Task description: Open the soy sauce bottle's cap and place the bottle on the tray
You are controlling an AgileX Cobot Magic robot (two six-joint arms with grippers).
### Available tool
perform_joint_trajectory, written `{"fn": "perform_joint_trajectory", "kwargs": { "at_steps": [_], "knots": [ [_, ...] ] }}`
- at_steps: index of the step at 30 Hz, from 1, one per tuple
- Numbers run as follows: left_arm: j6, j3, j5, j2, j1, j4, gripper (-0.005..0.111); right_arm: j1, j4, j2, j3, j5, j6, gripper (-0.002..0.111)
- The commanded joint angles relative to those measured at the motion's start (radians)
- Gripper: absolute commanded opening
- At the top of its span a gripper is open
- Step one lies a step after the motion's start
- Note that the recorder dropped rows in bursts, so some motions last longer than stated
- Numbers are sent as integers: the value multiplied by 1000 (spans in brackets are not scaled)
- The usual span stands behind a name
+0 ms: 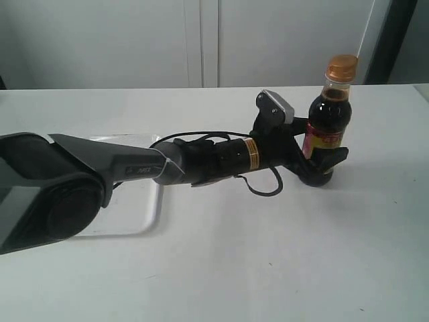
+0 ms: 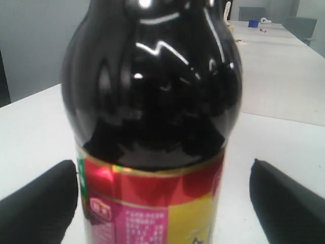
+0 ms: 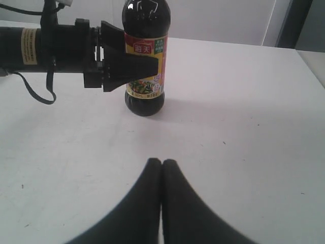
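Observation:
My gripper will open the lid, which should swing up and stay attached, since the orange-brown cap shows a wide lid [image 1: 343, 62] above a lower collar [image 1: 340, 77].
The soy sauce bottle [image 1: 328, 117] stands upright on the white table at the right, its orange-brown cap [image 1: 342, 67] closed. My left gripper [image 1: 322, 159] reaches across and is open, with one finger on each side of the bottle's lower body. In the left wrist view the bottle [image 2: 152, 101] fills the space between the fingers [image 2: 284, 203]; a gap shows beside one finger and the other lies close against the label. The right wrist view shows the bottle [image 3: 146, 61] from a distance. My right gripper [image 3: 162, 163] is shut and empty, low over the table. The white tray [image 1: 155, 204] lies at the left, partly under the left arm.
The left arm [image 1: 201, 161] stretches across the middle of the table, and a loose black cable [image 1: 265, 186] hangs under its wrist. A white wall and cabinet doors [image 1: 201, 40] run behind the table's far edge.

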Motion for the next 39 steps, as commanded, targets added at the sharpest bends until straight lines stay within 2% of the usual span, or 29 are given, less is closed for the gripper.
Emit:
{"fn": "perform_joint_trajectory", "kwargs": {
  "at_steps": [1,11,15,17,20,24,34,39],
  "knots": [
    [-13,-38,-15,9,-5,-8,91,-3,-3,-5,4,-2,1,0],
    [-37,-97,2,47,-20,-6,90,-3,-3,-5,4,-2,1,0],
    [-35,-97,3,47,-20,0,79,-3,-3,-5,4,-2,1,0],
    [-35,-97,5,47,-20,6,70,-3,-3,-5,4,-2,1,0],
    [-37,-97,8,47,-20,20,47,-3,-3,-5,4,-2,1,0],
    [-17,-97,22,47,-20,31,1,-3,-3,-5,4,-2,1,0],
    [-9,-97,38,47,-20,37,0,-3,-21,-5,4,-51,-59,0],
    [-24,-97,62,47,-20,46,0,-3,-9,-5,4,-240,-59,0]
  ]
}}
